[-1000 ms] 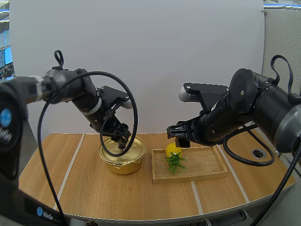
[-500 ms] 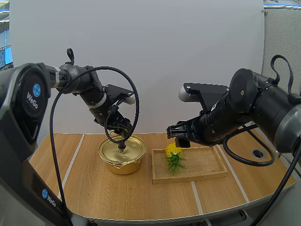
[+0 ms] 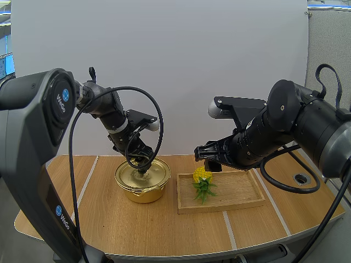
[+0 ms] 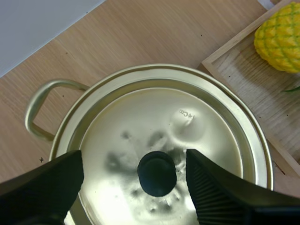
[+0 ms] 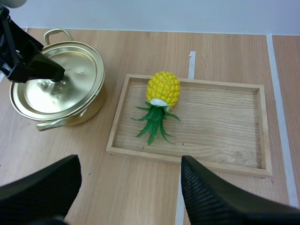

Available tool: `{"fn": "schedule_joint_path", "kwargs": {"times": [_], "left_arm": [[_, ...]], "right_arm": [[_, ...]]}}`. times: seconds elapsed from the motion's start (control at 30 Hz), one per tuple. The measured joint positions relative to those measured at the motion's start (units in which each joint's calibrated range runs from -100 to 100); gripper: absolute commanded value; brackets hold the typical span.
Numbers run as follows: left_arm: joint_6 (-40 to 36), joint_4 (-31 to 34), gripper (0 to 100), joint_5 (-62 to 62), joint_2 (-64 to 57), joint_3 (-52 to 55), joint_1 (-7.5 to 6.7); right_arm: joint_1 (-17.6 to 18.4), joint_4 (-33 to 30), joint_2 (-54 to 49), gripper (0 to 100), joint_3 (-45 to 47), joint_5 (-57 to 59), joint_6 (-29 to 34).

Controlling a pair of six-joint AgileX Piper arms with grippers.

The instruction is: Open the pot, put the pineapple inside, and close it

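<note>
My gripper will bring the lid free when it lifts the lid's knob, and the pot will stay behind, because the lid's rim (image 3: 165, 181) just rests on the gold pot.
A gold pot (image 3: 142, 181) with its lid (image 4: 159, 136) on stands left of centre on the table. My left gripper (image 3: 141, 164) is open just above the lid, one finger on each side of the black knob (image 4: 157, 172), not touching it. The yellow pineapple (image 3: 202, 176) with green leaves lies at the left end of the wooden tray (image 3: 241, 194). My right gripper (image 3: 209, 157) hovers open above the pineapple (image 5: 163, 89), with clear air between. The pot (image 5: 56, 86) and the left gripper at its lid also show in the right wrist view.
The wooden tray (image 5: 220, 136) is bare to the right of the pineapple. A round metal grommet (image 3: 300, 178) sits in the tabletop at the far right. Pale seam lines (image 3: 82, 194) cross the table. The pot's two loop handles point to the back and the front.
My left gripper has swung in and lowered until its fingers straddle the lid's knob. The right arm, the pineapple and the pot have stayed put.
</note>
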Motion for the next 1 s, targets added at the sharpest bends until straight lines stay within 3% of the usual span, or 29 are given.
{"fn": "schedule_joint_path", "kwargs": {"times": [0.63, 0.83, 1.0], "left_arm": [[0.0, -0.1, 100, -2.19, 2.96, -0.4, 0.0], [0.0, -1.02, 0, -0.34, 3.07, -0.4, -0.06], [0.27, -1.71, 0, 1.81, 2.93, -0.82, -0.4]], "right_arm": [[0.0, 0.0, 0.0, 100, 0.0, 0.0, 0.0], [0.0, 0.0, 0.0, 100, 0.0, 0.0, 0.0], [0.0, 0.0, 0.0, 100, 0.0, 0.0, 0.0]]}}
